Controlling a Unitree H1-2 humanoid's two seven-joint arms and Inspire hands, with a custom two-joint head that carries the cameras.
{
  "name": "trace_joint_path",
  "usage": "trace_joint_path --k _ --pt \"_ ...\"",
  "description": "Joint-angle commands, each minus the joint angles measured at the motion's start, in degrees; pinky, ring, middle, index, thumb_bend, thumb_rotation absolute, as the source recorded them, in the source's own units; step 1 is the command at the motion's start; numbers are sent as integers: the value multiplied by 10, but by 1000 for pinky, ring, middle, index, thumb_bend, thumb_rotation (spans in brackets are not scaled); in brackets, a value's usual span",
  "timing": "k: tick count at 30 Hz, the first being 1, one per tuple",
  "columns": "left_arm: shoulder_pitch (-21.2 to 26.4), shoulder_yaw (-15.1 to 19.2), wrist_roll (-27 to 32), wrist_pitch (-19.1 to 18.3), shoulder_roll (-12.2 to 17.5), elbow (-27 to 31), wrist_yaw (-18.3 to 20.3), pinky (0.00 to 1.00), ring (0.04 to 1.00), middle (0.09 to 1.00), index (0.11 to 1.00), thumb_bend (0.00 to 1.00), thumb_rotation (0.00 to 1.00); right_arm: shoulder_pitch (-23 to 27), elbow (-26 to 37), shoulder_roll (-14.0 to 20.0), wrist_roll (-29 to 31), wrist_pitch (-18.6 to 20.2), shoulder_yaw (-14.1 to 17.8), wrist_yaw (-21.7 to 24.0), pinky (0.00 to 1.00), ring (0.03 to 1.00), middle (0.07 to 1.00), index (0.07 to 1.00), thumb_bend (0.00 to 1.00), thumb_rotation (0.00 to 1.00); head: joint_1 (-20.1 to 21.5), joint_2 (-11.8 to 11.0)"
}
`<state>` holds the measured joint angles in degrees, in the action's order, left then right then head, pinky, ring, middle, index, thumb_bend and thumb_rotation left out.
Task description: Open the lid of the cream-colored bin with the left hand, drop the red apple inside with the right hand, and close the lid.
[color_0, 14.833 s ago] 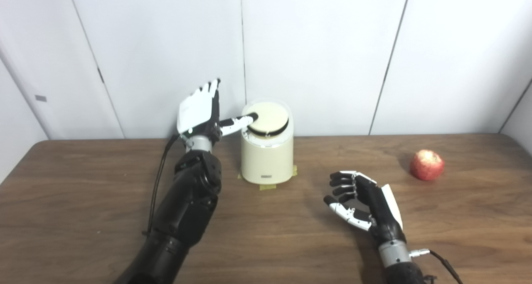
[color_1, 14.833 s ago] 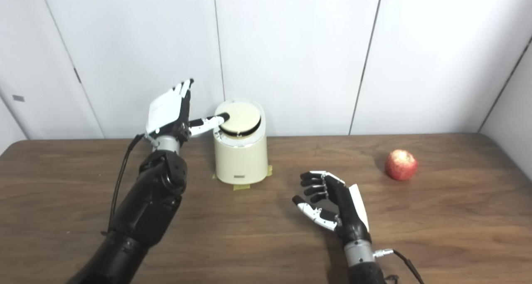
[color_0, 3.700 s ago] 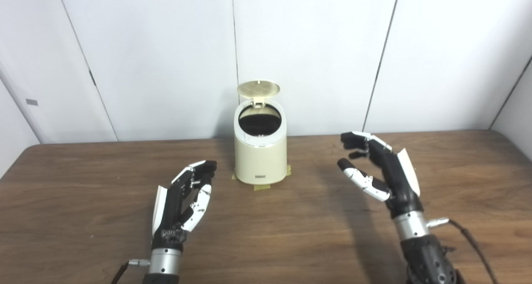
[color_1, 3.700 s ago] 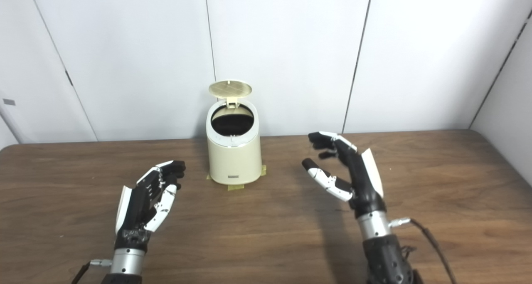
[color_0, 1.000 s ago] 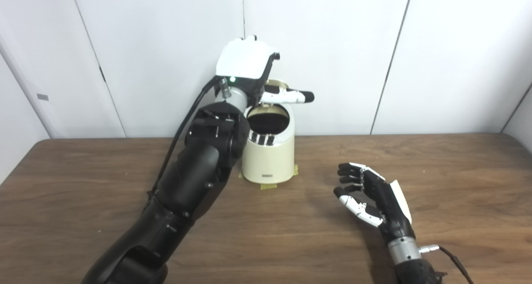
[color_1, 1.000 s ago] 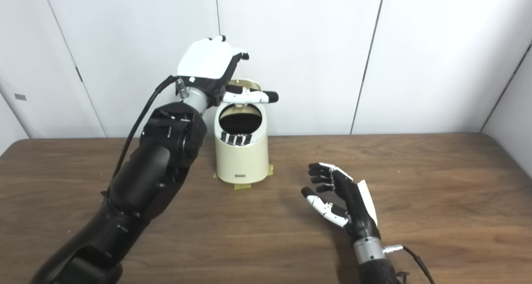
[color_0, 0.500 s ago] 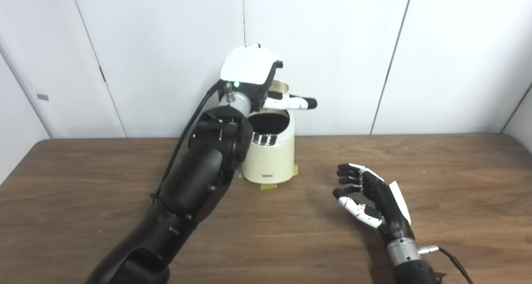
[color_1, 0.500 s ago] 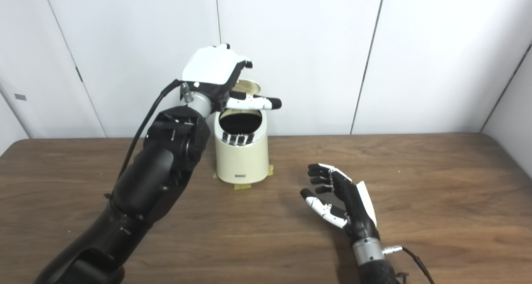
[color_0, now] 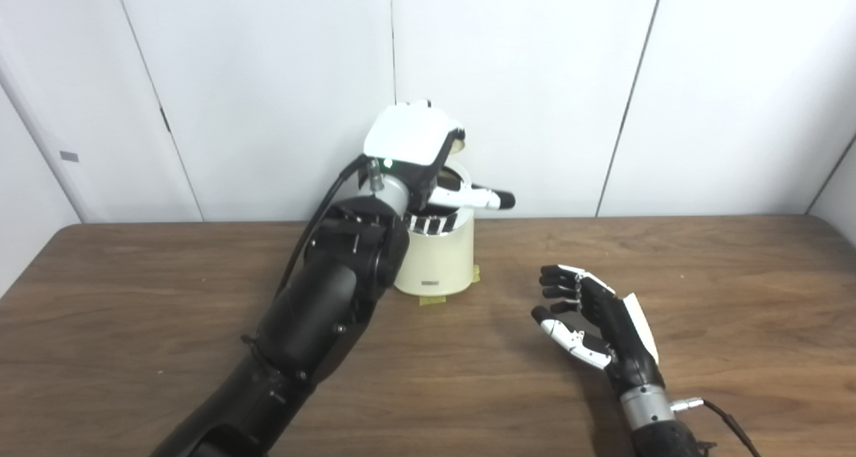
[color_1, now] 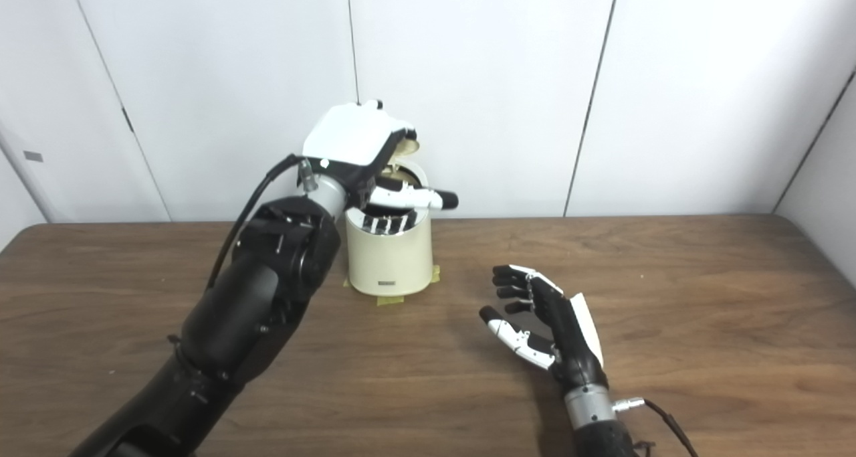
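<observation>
The lid will swing down and sit flush inside the bin's rim when I push, because the cream lid's edge (color_0: 457, 146) is tilted up from the bin's back rim.
The cream-colored bin (color_0: 438, 259) stands at the table's back, near the wall. My left hand (color_0: 411, 146) lies palm-down over its top, fingers up at the raised lid behind the opening, thumb (color_0: 478, 198) sticking out to the right. The lid (color_1: 406, 146) shows only as a cream edge behind that hand, tilted partway down. The bin's inside is partly hidden. My right hand (color_0: 592, 320) hovers open over the table to the bin's right, palm turned left, holding nothing. No red apple is in view.
Yellow tape (color_0: 431, 301) marks the bin's foot on the brown wooden table (color_0: 134, 323). White wall panels (color_0: 535, 75) rise right behind the bin. A cable (color_0: 725, 420) trails from my right wrist near the front edge.
My left hand has come down onto the bin's top, and the lid has tipped forward and lower under it. The right hand has barely shifted.
</observation>
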<state>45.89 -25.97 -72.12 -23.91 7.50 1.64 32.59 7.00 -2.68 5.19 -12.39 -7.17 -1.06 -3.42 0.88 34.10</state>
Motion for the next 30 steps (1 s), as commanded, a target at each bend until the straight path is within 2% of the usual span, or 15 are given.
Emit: trace_joint_path --k 1,5,10,18,30 --pt "14 5 -7 3 -2 14 -9 1000 998 869 840 1000 960 18 18 1 7 -9 2 0 607 695 717 719 273 294 0 3" --pt "4 5 -9 5 -1 17 -9 1000 992 865 838 1000 967 17 26 1 -5 2 0 -2 602 694 716 717 271 310 2 4" --pt "-8 4 -10 9 -1 21 -5 1000 1000 867 840 1000 982 19 21 3 0 -7 0 0 599 692 716 718 264 279 1 6" --pt "-28 9 0 18 -10 9 -23 1000 1000 869 835 1000 976 17 26 1 1 -3 1 0 600 689 714 716 263 258 5 7" --pt "-61 7 14 22 -18 1 -34 1000 965 841 822 1000 961 14 42 0 1 13 1 4 598 692 717 714 269 306 7 18"
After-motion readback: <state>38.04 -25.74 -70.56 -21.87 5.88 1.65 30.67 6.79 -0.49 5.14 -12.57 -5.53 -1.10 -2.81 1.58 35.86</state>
